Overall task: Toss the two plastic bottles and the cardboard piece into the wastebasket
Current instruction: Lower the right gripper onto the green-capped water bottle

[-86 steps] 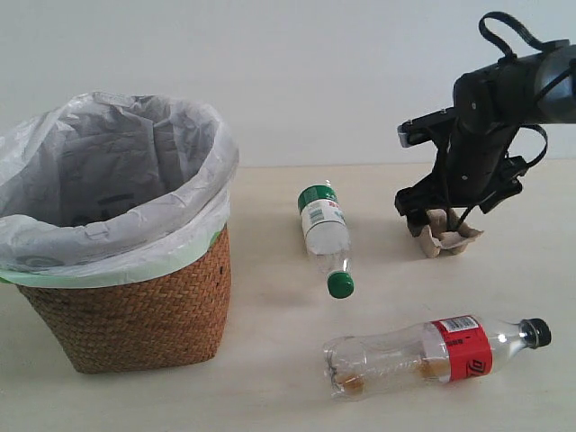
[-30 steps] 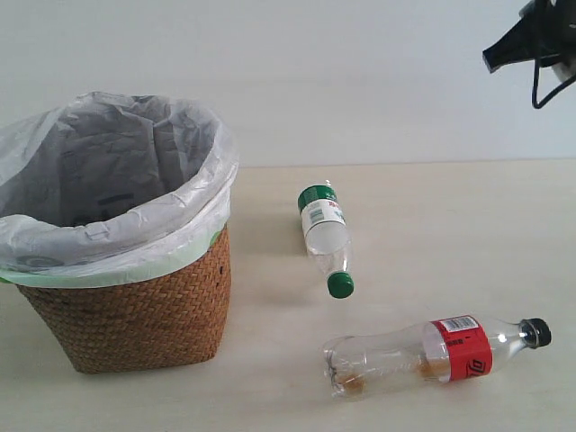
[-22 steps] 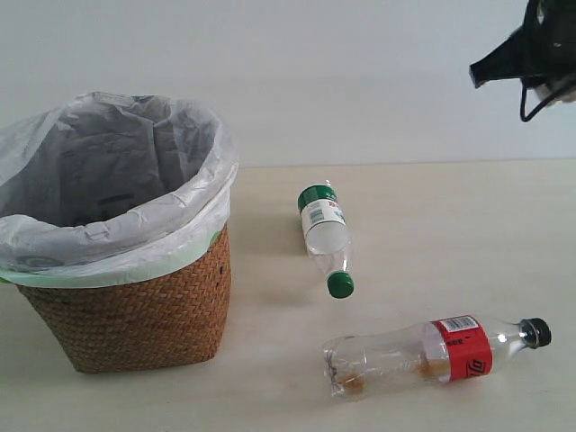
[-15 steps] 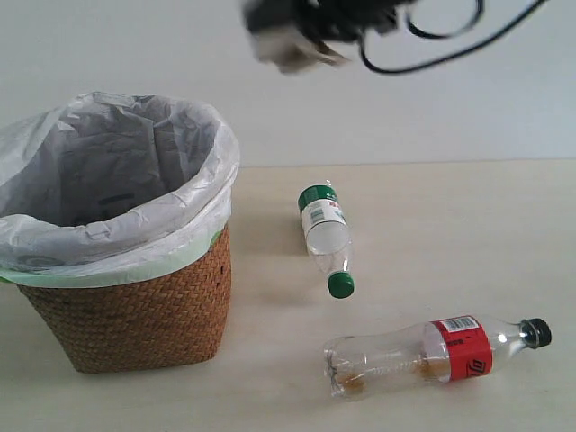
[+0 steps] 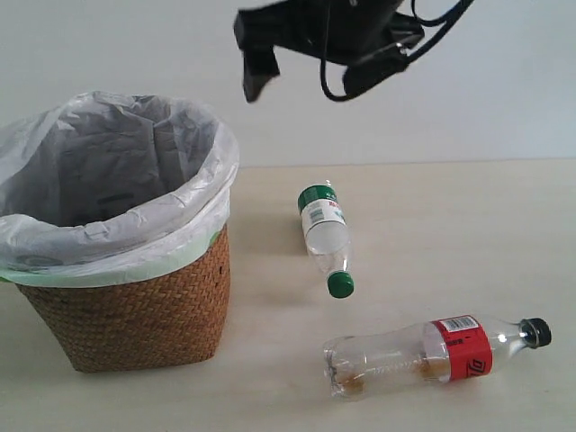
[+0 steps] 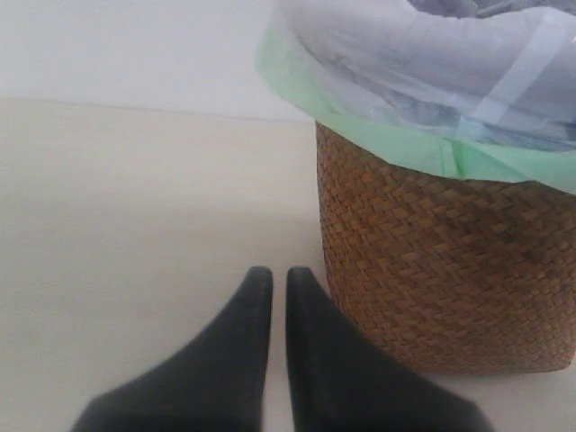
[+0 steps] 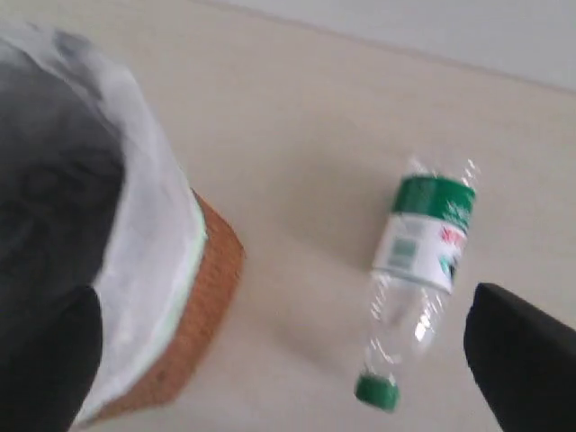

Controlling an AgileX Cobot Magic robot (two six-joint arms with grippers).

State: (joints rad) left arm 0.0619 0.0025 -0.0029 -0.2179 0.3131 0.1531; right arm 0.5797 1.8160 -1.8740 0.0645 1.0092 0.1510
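Note:
My right gripper should go down next, because its open fingers are across the green-capped bottle's narrow width [image 5: 328, 237]. It should go down until the bottle has its white label [image 5: 322, 213] between the fingers, then close.
The wastebasket [image 5: 135, 315] stands at the left, its white bag folded over the rim. The green-capped bottle [image 5: 324, 236] lies in the middle of the table. Nearer the front right lies the red-labelled, black-capped bottle [image 5: 432, 355]. My right gripper [image 5: 310, 74] hangs high, just right of the basket's rim; in its wrist view it [image 7: 283, 301] is open with nothing between the fingers, above the green-capped bottle [image 7: 409, 279] and the basket [image 7: 211, 288]. The cardboard piece is out of view. My left gripper [image 6: 272, 277] is shut and empty, low beside the basket's wall [image 6: 432, 270].
A plain pale wall runs behind the light wooden table [image 5: 450, 225]. The right arm's black cables [image 5: 432, 27] loop at the top of the exterior view.
The right arm lifted the cardboard piece off the table, then swung from the top right to high up just right of the basket's rim. The cardboard no longer shows. Neither bottle has moved.

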